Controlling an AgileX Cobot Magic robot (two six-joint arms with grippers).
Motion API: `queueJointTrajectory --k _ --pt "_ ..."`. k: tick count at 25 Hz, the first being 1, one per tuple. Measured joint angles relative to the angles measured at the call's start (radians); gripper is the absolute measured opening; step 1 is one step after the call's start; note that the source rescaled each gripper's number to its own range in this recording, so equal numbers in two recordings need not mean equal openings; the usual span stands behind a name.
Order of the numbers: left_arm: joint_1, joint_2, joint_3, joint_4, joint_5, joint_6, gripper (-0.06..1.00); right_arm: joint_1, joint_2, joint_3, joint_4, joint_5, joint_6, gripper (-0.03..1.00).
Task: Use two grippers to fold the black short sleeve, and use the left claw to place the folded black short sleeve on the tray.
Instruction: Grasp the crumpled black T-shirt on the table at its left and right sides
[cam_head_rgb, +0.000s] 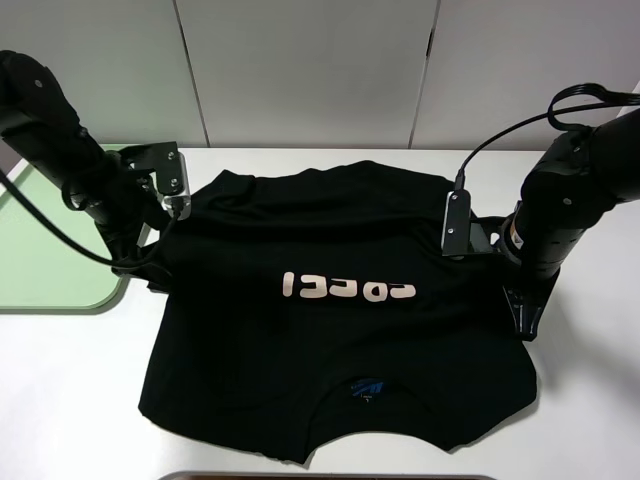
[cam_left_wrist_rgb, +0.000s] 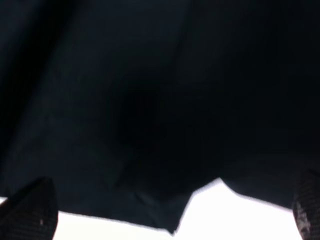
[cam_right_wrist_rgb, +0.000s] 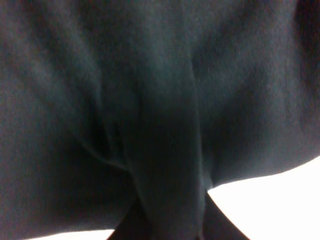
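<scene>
I should pinch further in with my left gripper (cam_head_rgb: 184, 282) before both grippers lift, because my left gripper is open at the shirt's edge (cam_head_rgb: 166, 301) while my right gripper is holding a fold.
The black short sleeve (cam_head_rgb: 330, 330) lies spread on the white table, with pink lettering at its middle and the blue neck label (cam_head_rgb: 368, 388) toward the front. My left gripper (cam_head_rgb: 140, 262) is at the shirt's left edge beside the tray (cam_head_rgb: 40, 270). In the left wrist view its fingertips (cam_left_wrist_rgb: 30, 212) stand wide apart and black cloth (cam_left_wrist_rgb: 150, 100) and bare white table show between them. My right gripper (cam_head_rgb: 522, 310) is at the shirt's right edge. In the right wrist view it (cam_right_wrist_rgb: 167, 232) is shut on a bunched fold of the cloth (cam_right_wrist_rgb: 165, 150).
The pale green tray lies at the table's left edge, partly under the left arm. Bare white table (cam_head_rgb: 590, 400) shows to the right of and in front of the shirt. A grey wall stands behind the table. A dark strip (cam_head_rgb: 320, 476) runs along the front edge.
</scene>
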Motion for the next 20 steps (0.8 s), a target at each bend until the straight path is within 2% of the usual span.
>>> queueJointTrajectory --k 6,20 --pt "0.0 0.096 -0.1 -0.065 0.087 -0.008 0.92 0.0 0.0 0.0 0.0 0.0 0.0 0.01" --pt "0.0 0.199 -0.133 -0.07 0.19 -0.013 0.89 0.0 0.0 0.0 0.001 -0.001 0.0 0.01"
